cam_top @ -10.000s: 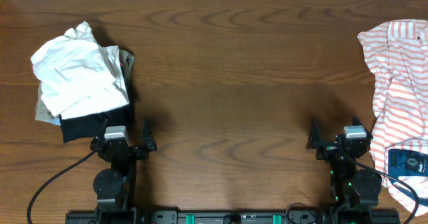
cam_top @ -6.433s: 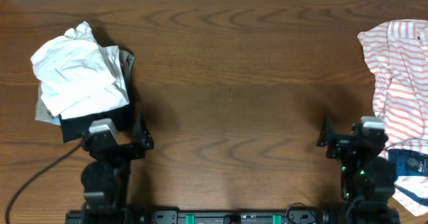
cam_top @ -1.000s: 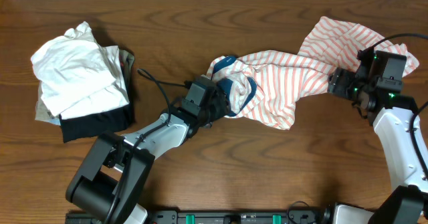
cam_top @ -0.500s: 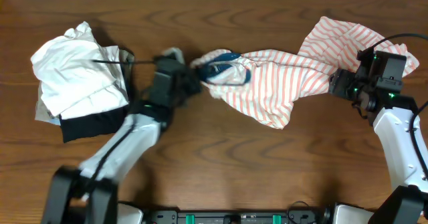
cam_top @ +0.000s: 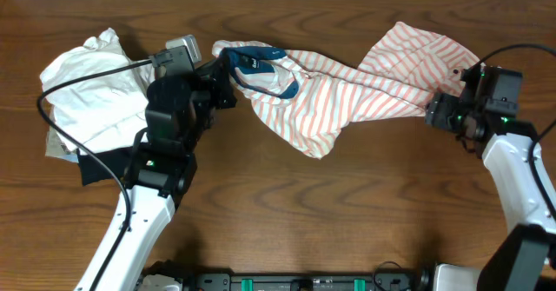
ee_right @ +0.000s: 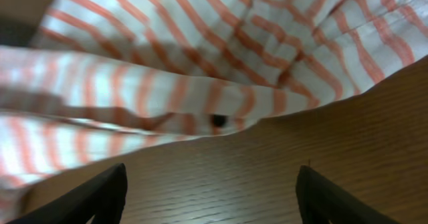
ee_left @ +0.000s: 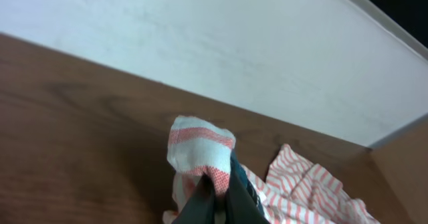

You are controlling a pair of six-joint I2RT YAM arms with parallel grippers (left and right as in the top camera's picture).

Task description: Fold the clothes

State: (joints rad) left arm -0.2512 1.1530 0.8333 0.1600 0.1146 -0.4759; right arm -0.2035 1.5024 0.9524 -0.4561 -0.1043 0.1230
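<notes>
Next, my right gripper grips the loose end's outer corner (cam_top: 461,65) and stretches the shirt: the shirt's loose end (cam_top: 415,55) lies bunched while my left gripper pinches the label end.
The clothes, a white shirt (cam_top: 347,91) with salmon stripes, lies stretched across the back of the table. Its dark blue label patch (cam_top: 261,65) shows at the left end. My left gripper (cam_top: 223,69) is shut on that left end. In the left wrist view its dark fingers (ee_left: 215,187) pinch a bunched fold of the shirt (ee_left: 200,140), lifted above the wood. My right gripper (cam_top: 437,113) stands open at the shirt's right end. In the right wrist view its fingers (ee_right: 210,204) are spread over bare wood, with the striped cloth (ee_right: 200,70) just ahead of them and nothing between them.
A pile of other garments sits at the far left: a plain white one (cam_top: 95,91) on top, a black one (cam_top: 113,165) beneath. The table's back edge meets a white wall (ee_left: 234,43) close behind the shirt. The left arm's cable loops over the pile.
My left gripper has carried the shirt's left end leftward and toward the back, drawing the shirt out long. The right gripper has stayed near the right end and opened, letting go of the shirt.
</notes>
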